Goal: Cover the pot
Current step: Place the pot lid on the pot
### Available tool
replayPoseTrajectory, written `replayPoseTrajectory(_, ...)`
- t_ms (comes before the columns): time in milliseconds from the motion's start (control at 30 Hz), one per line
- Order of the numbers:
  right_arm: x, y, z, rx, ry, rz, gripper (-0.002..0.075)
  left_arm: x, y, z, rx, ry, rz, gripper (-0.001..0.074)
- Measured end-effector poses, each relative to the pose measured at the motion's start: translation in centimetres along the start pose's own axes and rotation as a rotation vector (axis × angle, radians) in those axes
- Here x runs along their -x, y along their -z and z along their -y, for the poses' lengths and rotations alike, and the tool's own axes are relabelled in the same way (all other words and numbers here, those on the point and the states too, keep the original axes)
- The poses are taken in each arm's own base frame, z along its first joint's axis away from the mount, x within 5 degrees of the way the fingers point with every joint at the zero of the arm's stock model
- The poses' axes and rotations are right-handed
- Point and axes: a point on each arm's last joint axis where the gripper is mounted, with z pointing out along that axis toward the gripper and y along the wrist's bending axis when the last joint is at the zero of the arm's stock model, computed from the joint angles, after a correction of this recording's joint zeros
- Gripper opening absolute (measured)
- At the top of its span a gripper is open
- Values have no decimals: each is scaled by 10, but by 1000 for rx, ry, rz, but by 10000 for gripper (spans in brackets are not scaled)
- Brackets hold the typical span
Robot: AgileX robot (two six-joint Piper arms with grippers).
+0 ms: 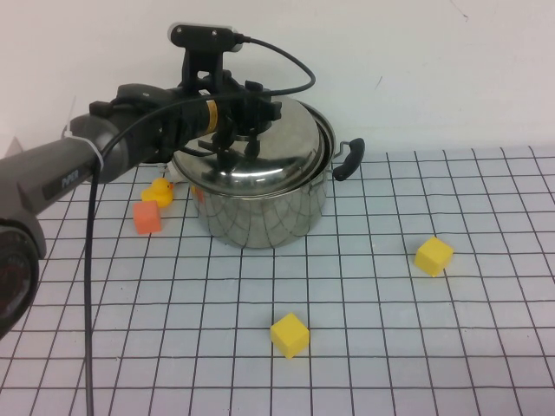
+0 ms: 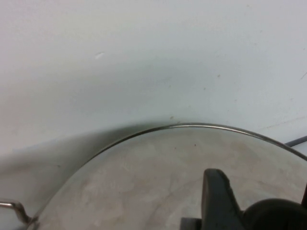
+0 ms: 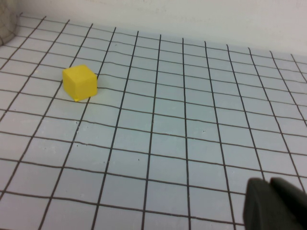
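Note:
The lid leaves the pot's rim open (image 1: pixel 328 134) next to the black side handle, so I should move the lid toward that handle (image 1: pixel 349 160) with my left gripper and set it in place.
The pot (image 1: pixel 264 217) is a large shiny steel pot with a black side handle (image 1: pixel 349 159), standing at the back middle of the grid mat. The domed steel lid (image 1: pixel 256 160) is tilted over the pot's mouth, with its right edge at the pot's rim. My left gripper (image 1: pixel 232 146) is shut on the lid's black knob. In the left wrist view the lid (image 2: pixel 158 177), one finger (image 2: pixel 218 201) and the knob (image 2: pixel 276 215) show. My right gripper (image 3: pixel 269 188) is shut and empty, low over the mat, and is out of the high view.
A yellow duck (image 1: pixel 159 191) and an orange block (image 1: pixel 147 217) lie left of the pot. One yellow block (image 1: pixel 290 334) lies in front of the pot and another (image 1: pixel 433 256) to its right. A yellow block (image 3: pixel 80 82) shows in the right wrist view.

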Motion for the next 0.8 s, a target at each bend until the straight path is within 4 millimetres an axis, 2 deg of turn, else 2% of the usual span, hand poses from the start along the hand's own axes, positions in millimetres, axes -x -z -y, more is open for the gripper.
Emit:
replayPoseTrajectory(433, 0, 0, 0, 0, 0, 0, 9, 17, 1, 1, 1, 3, 52, 312)
replayPoseTrajectory(733, 0, 0, 0, 0, 0, 0, 9, -1, -14, -2, 2, 42, 19, 312)
replayPoseTrajectory(800, 0, 0, 0, 0, 0, 0, 9, 0, -14, -2, 1, 50, 24, 312)
